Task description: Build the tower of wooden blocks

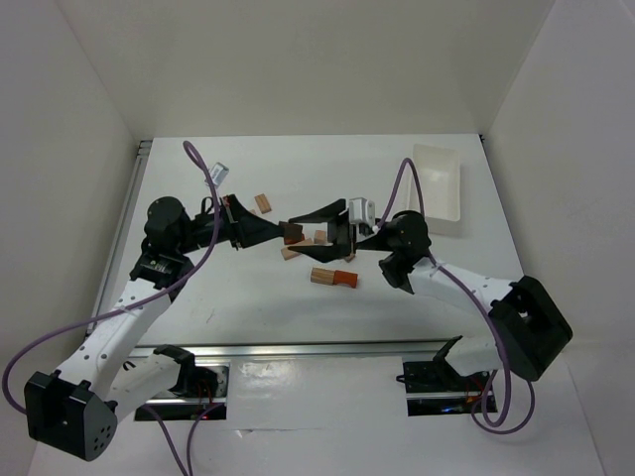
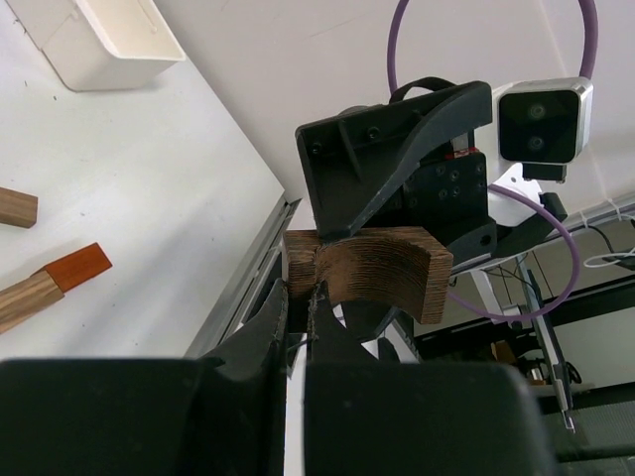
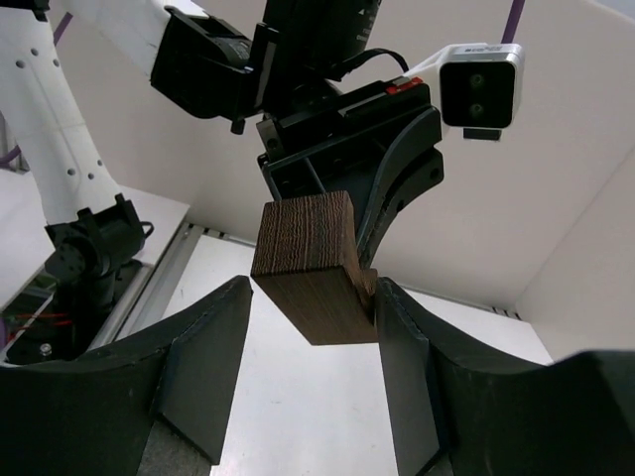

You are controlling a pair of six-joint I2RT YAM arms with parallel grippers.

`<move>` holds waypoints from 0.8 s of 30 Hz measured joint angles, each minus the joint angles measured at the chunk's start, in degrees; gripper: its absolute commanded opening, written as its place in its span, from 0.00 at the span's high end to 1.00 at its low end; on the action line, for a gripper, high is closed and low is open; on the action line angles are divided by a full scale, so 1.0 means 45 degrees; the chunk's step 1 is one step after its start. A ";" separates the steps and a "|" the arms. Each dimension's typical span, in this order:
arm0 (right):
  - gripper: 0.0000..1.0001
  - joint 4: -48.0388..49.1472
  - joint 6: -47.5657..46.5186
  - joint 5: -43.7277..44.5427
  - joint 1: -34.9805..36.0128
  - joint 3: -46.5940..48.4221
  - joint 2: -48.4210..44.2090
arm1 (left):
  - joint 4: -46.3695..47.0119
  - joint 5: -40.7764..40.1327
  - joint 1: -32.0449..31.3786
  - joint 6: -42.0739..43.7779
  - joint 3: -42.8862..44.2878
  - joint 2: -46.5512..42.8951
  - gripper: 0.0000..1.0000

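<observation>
My left gripper should keep pinching one end of the arched block (image 2: 301, 260) until my right gripper closes on its other end (image 2: 425, 275), and then open and back off.
My left gripper (image 1: 283, 234) is shut on one end of a dark brown arched wood block (image 1: 294, 235) and holds it above the table. In the left wrist view the fingertips (image 2: 301, 293) pinch the block's left end (image 2: 382, 268). My right gripper (image 1: 310, 232) faces it, open, with its fingers on either side of the same block (image 3: 308, 243). In the right wrist view the right finger (image 3: 397, 337) touches the block's edge and the left finger (image 3: 213, 337) stands apart from it. A tan bar with an orange end (image 1: 333, 278) lies on the table below.
A white plastic tray (image 1: 442, 183) stands at the back right, at the top left in the left wrist view (image 2: 109, 40). A tan block (image 1: 263, 202) lies behind the left gripper. Small tan pieces (image 1: 291, 253) lie under the grippers. Walls enclose three sides.
</observation>
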 measured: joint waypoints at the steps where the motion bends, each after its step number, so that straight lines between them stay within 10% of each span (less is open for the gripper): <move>1: 0.42 0.0097 0.0097 -0.0015 0.0005 0.0019 0.0039 | -0.0010 0.0015 0.0000 0.0000 0.0000 0.0000 1.00; 7: 0.48 0.0627 0.0491 -0.0083 0.0005 0.0112 0.0257 | -0.0034 0.0063 0.0000 0.0010 0.0000 0.0000 1.00; 14: 0.90 0.0971 0.0520 -0.0267 -0.0019 0.0311 0.0515 | -0.0374 0.0136 0.0000 -0.0282 0.0000 -0.0029 0.99; 20: 1.00 0.0005 0.0471 -0.0180 0.0029 0.0675 0.0520 | -0.1554 -0.0534 0.0000 0.0622 0.0136 -0.0452 0.37; 24: 1.00 -0.2861 -0.0500 0.0228 0.0112 0.1656 0.0355 | -0.4430 -0.2482 0.0000 0.2050 0.1127 -0.1001 0.22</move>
